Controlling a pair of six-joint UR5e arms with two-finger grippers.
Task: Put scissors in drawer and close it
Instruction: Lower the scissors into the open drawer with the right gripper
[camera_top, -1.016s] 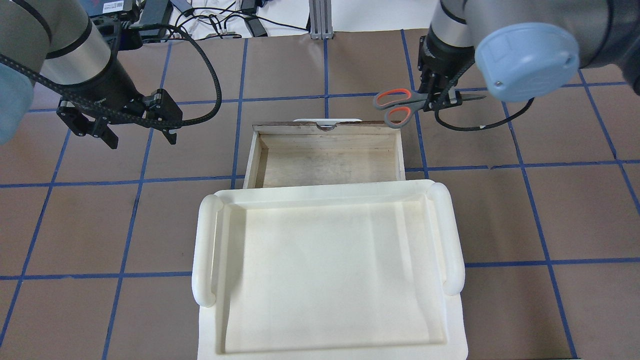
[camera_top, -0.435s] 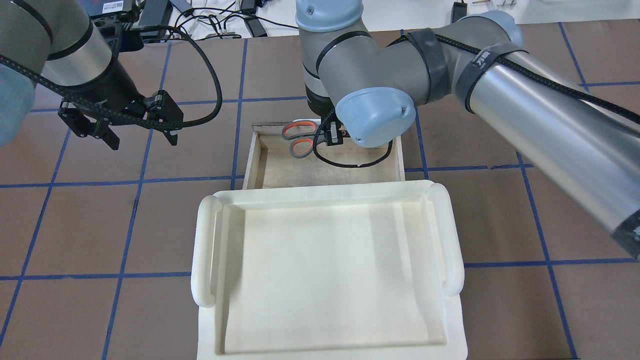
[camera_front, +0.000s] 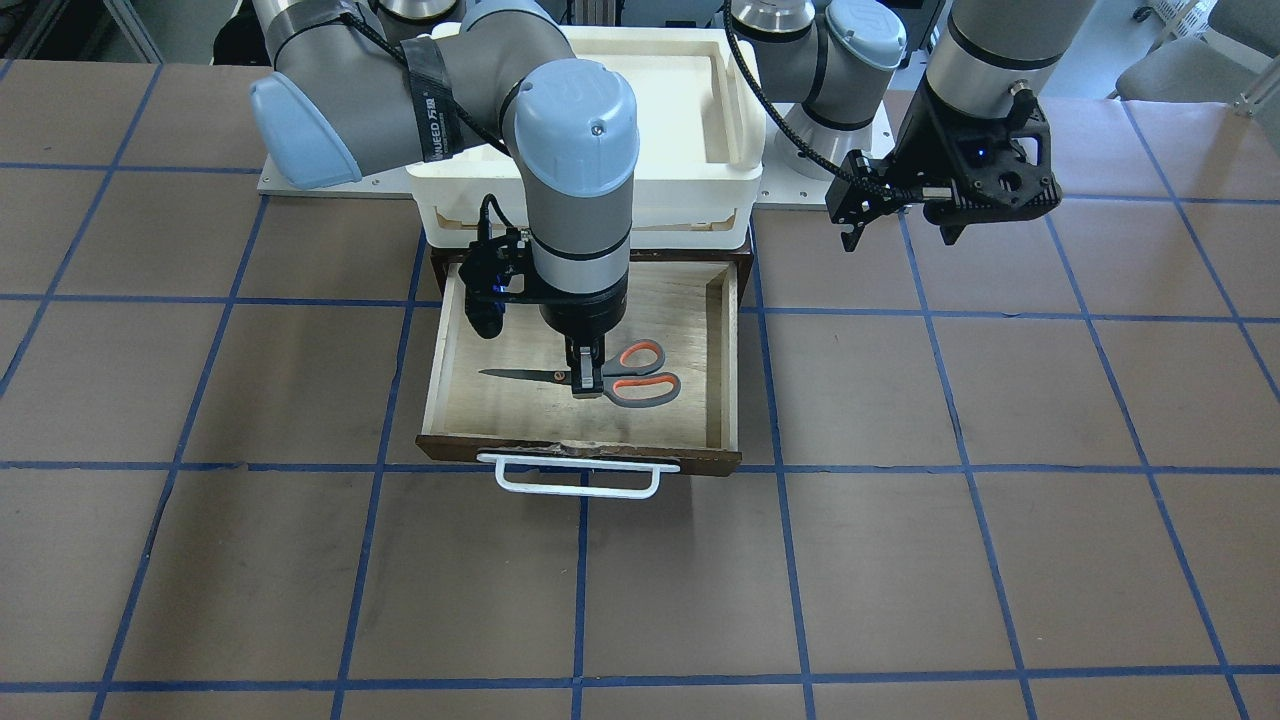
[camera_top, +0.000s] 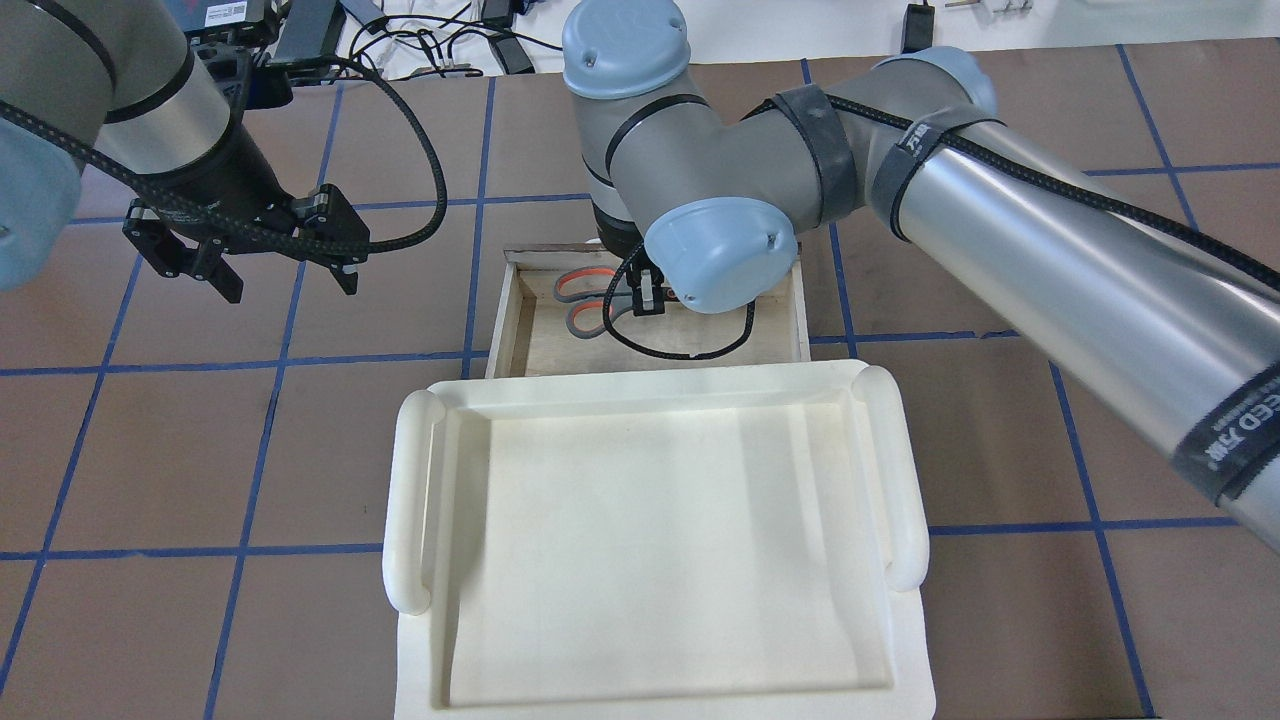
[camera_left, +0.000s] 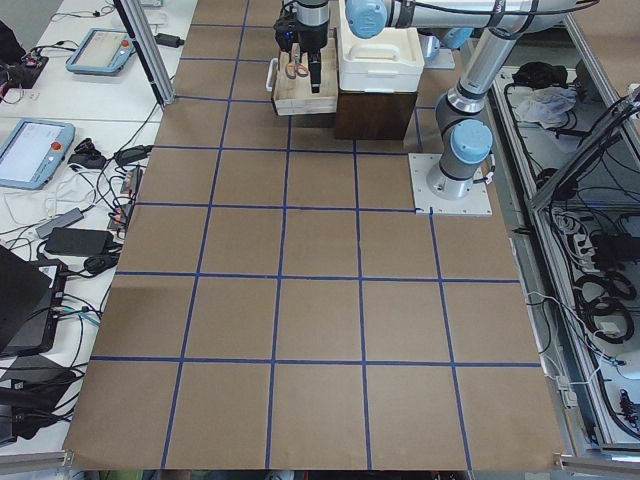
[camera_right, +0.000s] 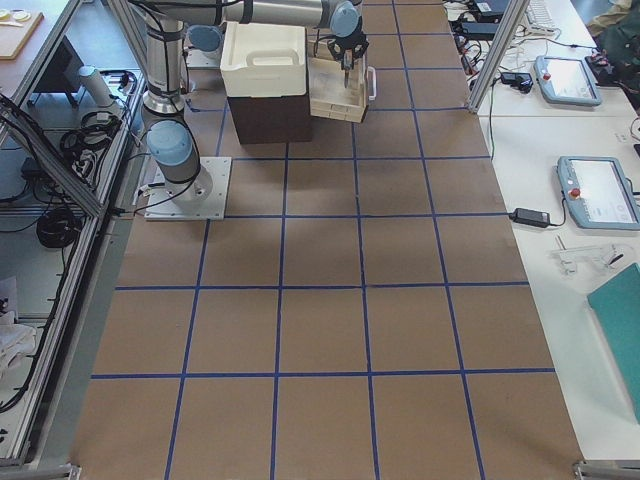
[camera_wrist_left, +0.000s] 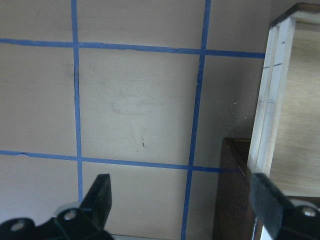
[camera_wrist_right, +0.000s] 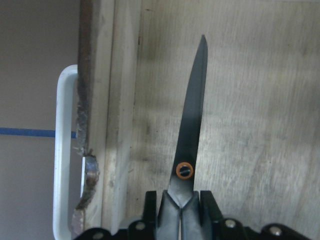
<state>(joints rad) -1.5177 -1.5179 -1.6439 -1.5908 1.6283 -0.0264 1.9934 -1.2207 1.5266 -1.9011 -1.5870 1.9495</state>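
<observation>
The scissors (camera_front: 528, 374) are hanging flat and clear of the drawer's sides. So my right gripper should now go down until the scissors' blades reach the drawer's bottom (camera_front: 540, 409), then let go.
The scissors (camera_front: 640, 376) have grey handles lined orange-red and dark blades. They are held flat and low inside the open drawer (camera_front: 500, 340), blades parallel to its dark front. My right gripper (camera_front: 588, 382) is shut on them just behind the pivot screw, fingers pointing down. The right wrist view shows the blades (camera_wrist_right: 192, 120) over the pale drawer floor (camera_wrist_right: 250, 125) and the white bar handle (camera_wrist_right: 62, 150). In the overhead view the handles (camera_top: 580, 300) show beside the right gripper (camera_top: 640, 296). My left gripper (camera_top: 290, 288) is open and empty over the table, left of the drawer (camera_top: 518, 320).
A white plastic tray (camera_top: 410, 500) sits on top of the dark cabinet (camera_left: 375, 115) that the drawer slides out of. The brown table has a blue tape grid (camera_front: 780, 560). Cables and devices lie beyond the far table edge (camera_top: 450, 40).
My right arm swung left from beside the drawer to over it and lowered the scissors inside. The left gripper has barely moved and is still open.
</observation>
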